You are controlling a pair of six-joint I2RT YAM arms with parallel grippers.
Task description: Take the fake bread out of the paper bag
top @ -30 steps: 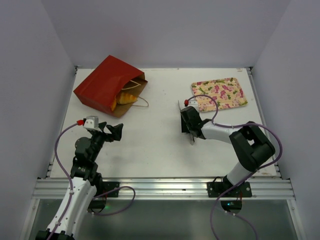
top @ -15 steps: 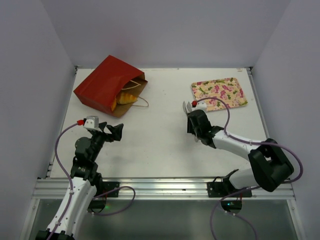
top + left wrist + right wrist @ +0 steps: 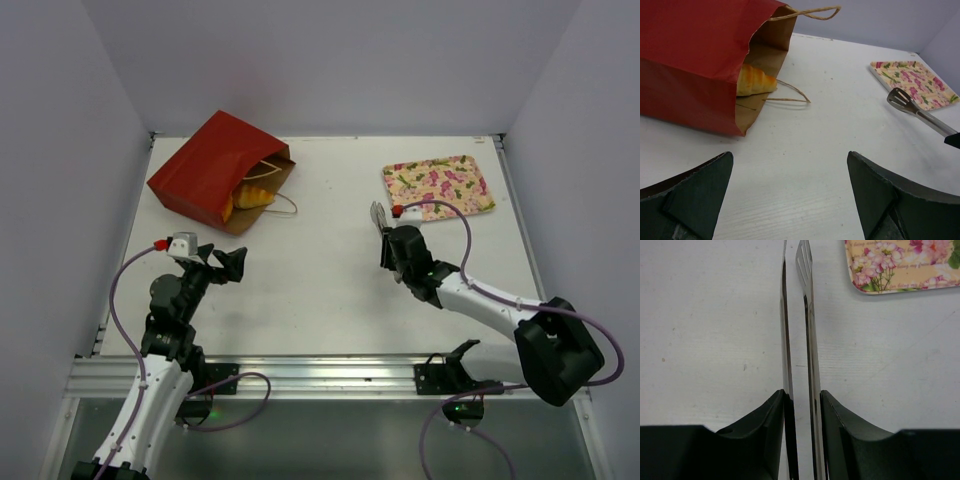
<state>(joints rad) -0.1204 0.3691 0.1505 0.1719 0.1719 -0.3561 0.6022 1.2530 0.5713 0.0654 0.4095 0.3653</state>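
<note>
The robot's right gripper holds the tongs twisted, with their slotted ends (image 3: pixel 804 262) out of line, so it should open and then close evenly on both tong arms (image 3: pixel 812 352).
The red paper bag (image 3: pixel 205 170) lies on its side at the back left, its brown mouth facing right. The fake bread (image 3: pixel 250 195), golden and croissant-shaped, sits just inside the mouth (image 3: pixel 754 80). My left gripper (image 3: pixel 225 262) hovers open and empty in front of the paper bag (image 3: pixel 690 50), well short of it. My right gripper (image 3: pixel 390 243) is at centre right, shut on a pair of metal tongs (image 3: pixel 378 215). In the right wrist view the two tong arms (image 3: pixel 807 315) run straight ahead between my fingers (image 3: pixel 835 425), a narrow gap between them.
A pink-flowered rectangular tray (image 3: pixel 440 187) lies at the back right, just beyond and right of the tong tips (image 3: pixel 900 97). Thin tan loop handles (image 3: pixel 790 95) trail from the bag's mouth onto the white table (image 3: pixel 310 260). Walls enclose three sides.
The right arm has drawn back and its gripper has risen and shifted slightly right, the tongs still pointing toward the back. Its jaws have squeezed the tong arms closer. The left arm has not moved.
</note>
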